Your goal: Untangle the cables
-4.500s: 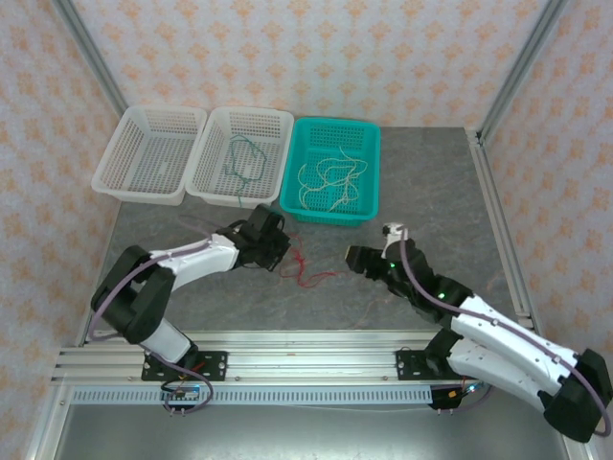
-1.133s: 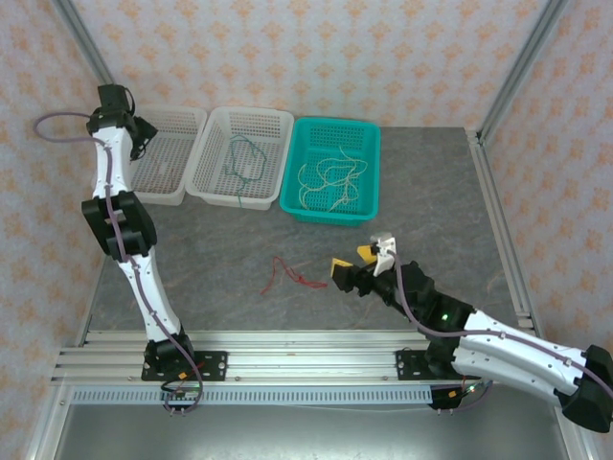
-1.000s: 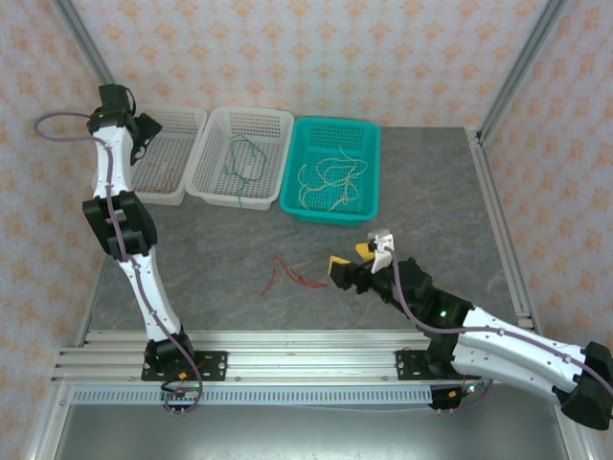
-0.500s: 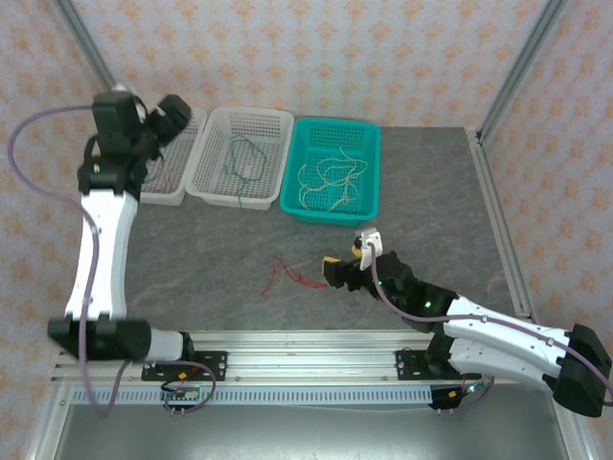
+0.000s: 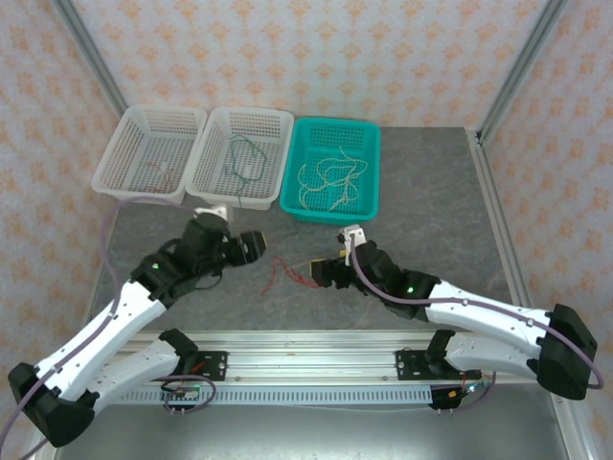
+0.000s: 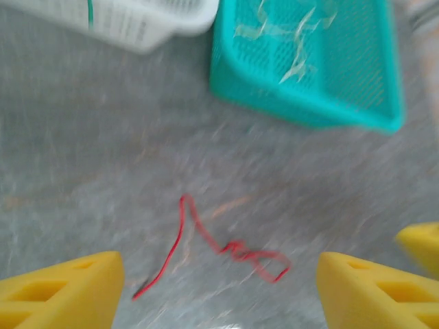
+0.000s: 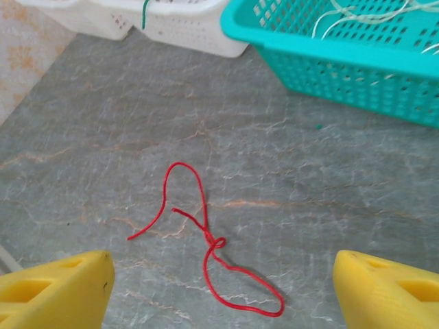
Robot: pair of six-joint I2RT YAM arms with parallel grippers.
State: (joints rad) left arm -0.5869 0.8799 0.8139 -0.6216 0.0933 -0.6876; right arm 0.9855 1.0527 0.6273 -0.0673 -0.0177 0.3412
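Observation:
The red cable's big loop is held closed by a small loose twist, so the loop will open into one long wavy piece when I pull.
A knotted red cable lies loose on the grey table between my two grippers. My left gripper is open just left of it, and the cable sits on the table ahead of its yellow fingers, untouched. My right gripper is open just right of it, with the cable between and ahead of its fingers. Cream-white cables lie in the teal basket. A dark green cable lies in the middle white basket.
A second white basket at the far left holds a thin red strand. All three baskets line the far side of the table. A metal rail runs along the near edge. Frame posts stand at the back corners.
My left arm has swung across from above the far-left basket to above the table beside the red cable. My right gripper has slid left, closer to the cable. The cable has not moved.

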